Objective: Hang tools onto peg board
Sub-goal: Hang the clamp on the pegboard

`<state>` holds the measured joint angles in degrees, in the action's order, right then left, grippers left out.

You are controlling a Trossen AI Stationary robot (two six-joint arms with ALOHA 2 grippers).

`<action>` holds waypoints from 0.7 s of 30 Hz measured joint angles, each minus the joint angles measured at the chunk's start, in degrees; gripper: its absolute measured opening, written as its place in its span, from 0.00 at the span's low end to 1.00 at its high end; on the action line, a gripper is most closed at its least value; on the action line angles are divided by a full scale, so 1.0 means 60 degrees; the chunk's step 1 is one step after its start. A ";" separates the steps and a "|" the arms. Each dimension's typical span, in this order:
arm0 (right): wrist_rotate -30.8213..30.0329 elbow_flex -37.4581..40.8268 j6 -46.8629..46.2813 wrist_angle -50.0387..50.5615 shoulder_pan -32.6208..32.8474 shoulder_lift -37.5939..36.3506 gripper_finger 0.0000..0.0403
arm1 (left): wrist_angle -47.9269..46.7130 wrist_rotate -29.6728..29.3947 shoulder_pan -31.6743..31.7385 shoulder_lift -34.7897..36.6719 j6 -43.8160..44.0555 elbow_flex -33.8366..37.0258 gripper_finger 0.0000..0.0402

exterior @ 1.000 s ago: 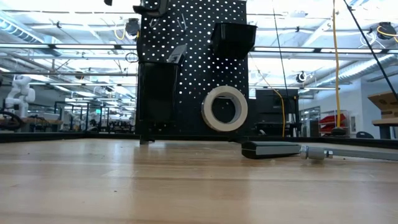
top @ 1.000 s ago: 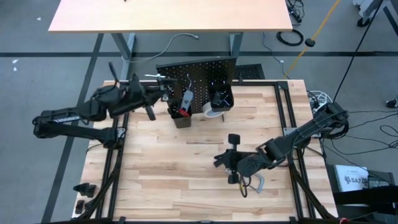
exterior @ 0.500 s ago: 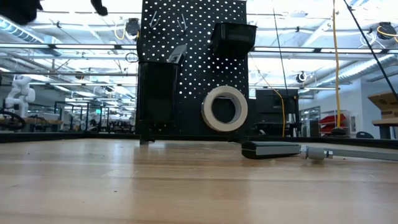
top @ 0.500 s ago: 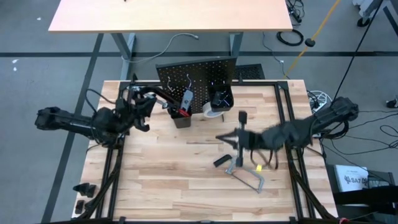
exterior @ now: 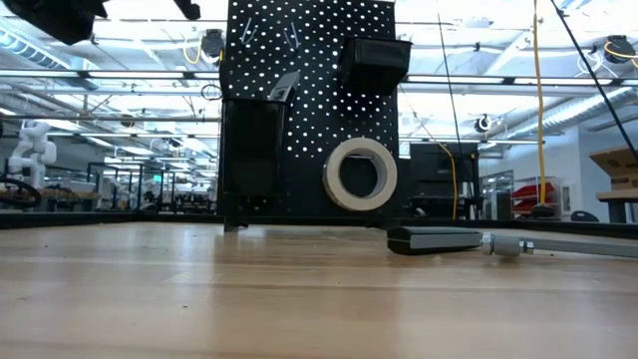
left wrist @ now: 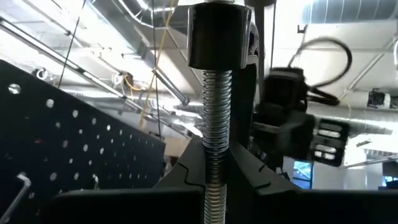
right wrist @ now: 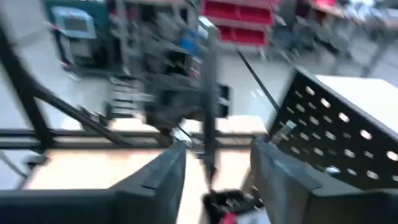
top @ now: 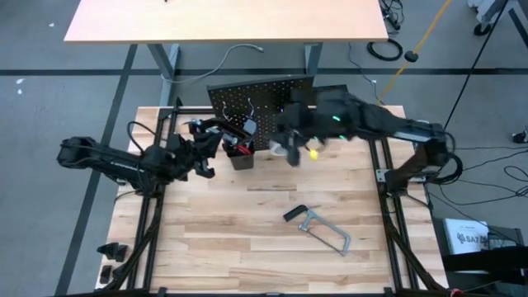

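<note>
The robot's left gripper is pinching the C-clamp's threaded screw, so it should first hand the C-clamp to the right gripper and then the left gripper should take its black frame.
The black peg board stands upright at the table's far edge, with a white tape roll hanging on its front and two black bins. Left of it, my left gripper is shut on a black C-clamp and points upward. My right gripper is raised in front of the board's right half. Its fingers stand apart in the blurred right wrist view, and I see nothing between them. A grey hacksaw lies flat on the table. My left gripper pinches the C-clamp's threaded screw between its two fingers, which lie across it. The screw runs up out of the fingers to a black collar. The clamp is lifted clear of the table.
A red-handled tool stands in the left bin. Silver hooks stick out of the board's front. Bare wood spreads from the board to the near edge around the hacksaw. A second table stands beyond the far edge.
My right gripper has risen from beside the hacksaw and swung toward the far edge, up to the peg board; the hacksaw stays on the table. My left gripper, with the C-clamp, has come away from the board's top left, down and toward the near edge, tipping upward.
</note>
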<state>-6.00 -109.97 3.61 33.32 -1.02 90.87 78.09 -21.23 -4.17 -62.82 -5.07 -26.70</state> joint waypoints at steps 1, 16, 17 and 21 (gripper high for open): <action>-0.0004 -0.0407 0.0020 0.0327 -0.0119 0.0339 0.46 | -0.0016 -0.0002 0.0001 -0.0078 0.0012 -0.0080 0.06; 0.0565 -0.1946 0.0747 0.0462 -0.0401 0.1787 0.48 | -0.0070 -0.0004 0.0001 -0.0286 0.0035 -0.0391 0.06; 0.0563 -0.1944 0.0717 0.0402 -0.0429 0.1822 0.47 | -0.0070 -0.0004 0.0001 -0.0286 0.0042 -0.0397 0.06; 0.0569 -0.1928 0.0707 0.0288 -0.0515 0.2098 0.41 | -0.0103 -0.0011 0.0001 -0.0423 0.0256 -0.0497 0.06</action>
<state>-2.58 -121.54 7.85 35.05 -4.11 103.46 77.47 -21.30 -4.16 -65.35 -3.53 -29.68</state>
